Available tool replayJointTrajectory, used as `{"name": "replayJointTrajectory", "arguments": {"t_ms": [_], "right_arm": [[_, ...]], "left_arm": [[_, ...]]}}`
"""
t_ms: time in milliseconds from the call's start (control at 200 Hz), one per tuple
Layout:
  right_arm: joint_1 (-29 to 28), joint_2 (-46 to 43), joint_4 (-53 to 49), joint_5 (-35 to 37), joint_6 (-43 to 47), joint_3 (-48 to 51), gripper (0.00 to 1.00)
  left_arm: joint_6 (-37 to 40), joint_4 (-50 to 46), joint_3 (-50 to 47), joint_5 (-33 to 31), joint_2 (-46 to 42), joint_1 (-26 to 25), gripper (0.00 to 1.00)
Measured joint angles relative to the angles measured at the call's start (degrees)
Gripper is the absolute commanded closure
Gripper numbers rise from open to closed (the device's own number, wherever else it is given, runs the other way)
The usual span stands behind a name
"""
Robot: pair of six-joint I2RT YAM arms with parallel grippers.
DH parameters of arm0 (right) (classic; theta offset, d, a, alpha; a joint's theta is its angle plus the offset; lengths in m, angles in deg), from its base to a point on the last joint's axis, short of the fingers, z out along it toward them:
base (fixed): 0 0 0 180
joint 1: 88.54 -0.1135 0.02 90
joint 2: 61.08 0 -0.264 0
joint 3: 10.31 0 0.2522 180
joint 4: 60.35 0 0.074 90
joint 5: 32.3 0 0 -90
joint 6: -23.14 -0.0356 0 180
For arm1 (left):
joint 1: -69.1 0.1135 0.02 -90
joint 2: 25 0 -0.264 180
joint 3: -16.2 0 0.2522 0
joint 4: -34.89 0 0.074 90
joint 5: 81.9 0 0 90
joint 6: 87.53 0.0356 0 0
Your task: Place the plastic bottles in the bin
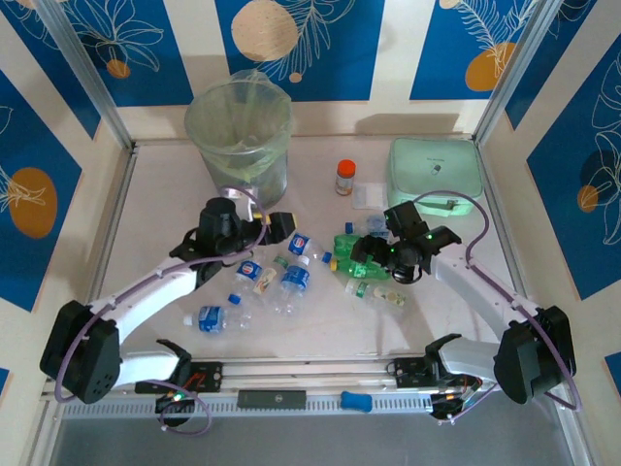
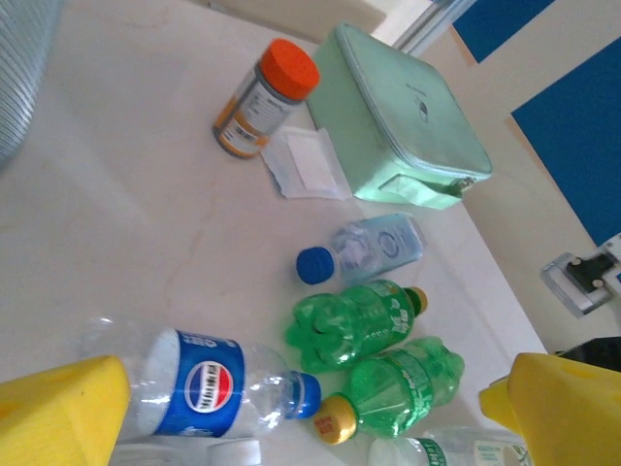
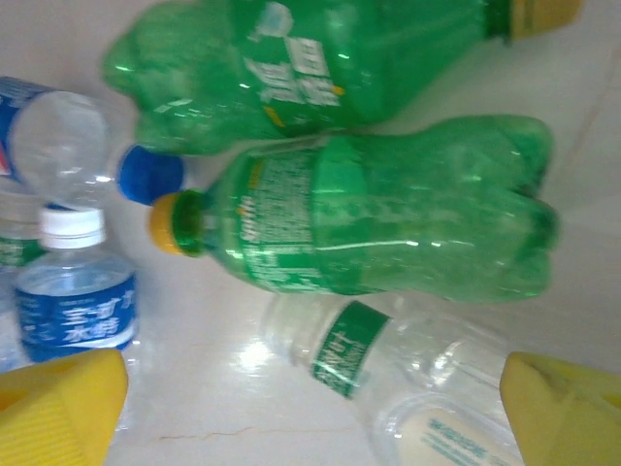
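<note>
I should keep moving my right gripper until its fingers are on both sides of the part of the clear bottle (image 3: 390, 371) by the green label, because the clear bottle's body (image 1: 386, 297) lies apart from the green bottle.
Plastic bottles lie scattered mid-table: clear ones with blue labels (image 1: 294, 279) and two green ones (image 1: 357, 249). The bin (image 1: 238, 136), pale green with a clear liner, stands at the back left. My left gripper (image 1: 280, 227) is open in front of the bin, above the bottles. In the left wrist view its yellow fingertips (image 2: 58, 413) flank a blue-labelled clear bottle (image 2: 199, 383) and a green bottle (image 2: 398, 383) on the table. My right gripper (image 1: 393, 262) is open over the green bottles. Between its fingertips (image 3: 568, 408) lies a clear bottle with a green label (image 3: 388, 359), below a green bottle (image 3: 388, 218).
An orange-capped jar (image 1: 344, 177) stands behind the bottles, with a mint-green rectangular case (image 1: 435, 173) at the back right. A small clear packet (image 2: 306, 163) lies by the jar. Metal frame posts and walls border the table on both sides.
</note>
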Motion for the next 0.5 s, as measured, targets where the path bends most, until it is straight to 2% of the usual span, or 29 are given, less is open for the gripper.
{"name": "replayJointTrajectory", "arguments": {"t_ms": [225, 500], "right_arm": [[0.9, 1.2, -1.9, 2.9, 0.2, 4.0, 0.01], [-0.5, -0.8, -3.8, 3.4, -1.9, 8.1, 0.01]], "left_arm": [[-3.8, 6.4, -0.2, 1.1, 5.1, -1.6, 0.01], [-4.4, 8.3, -0.2, 2.0, 7.2, -1.6, 0.01]]}}
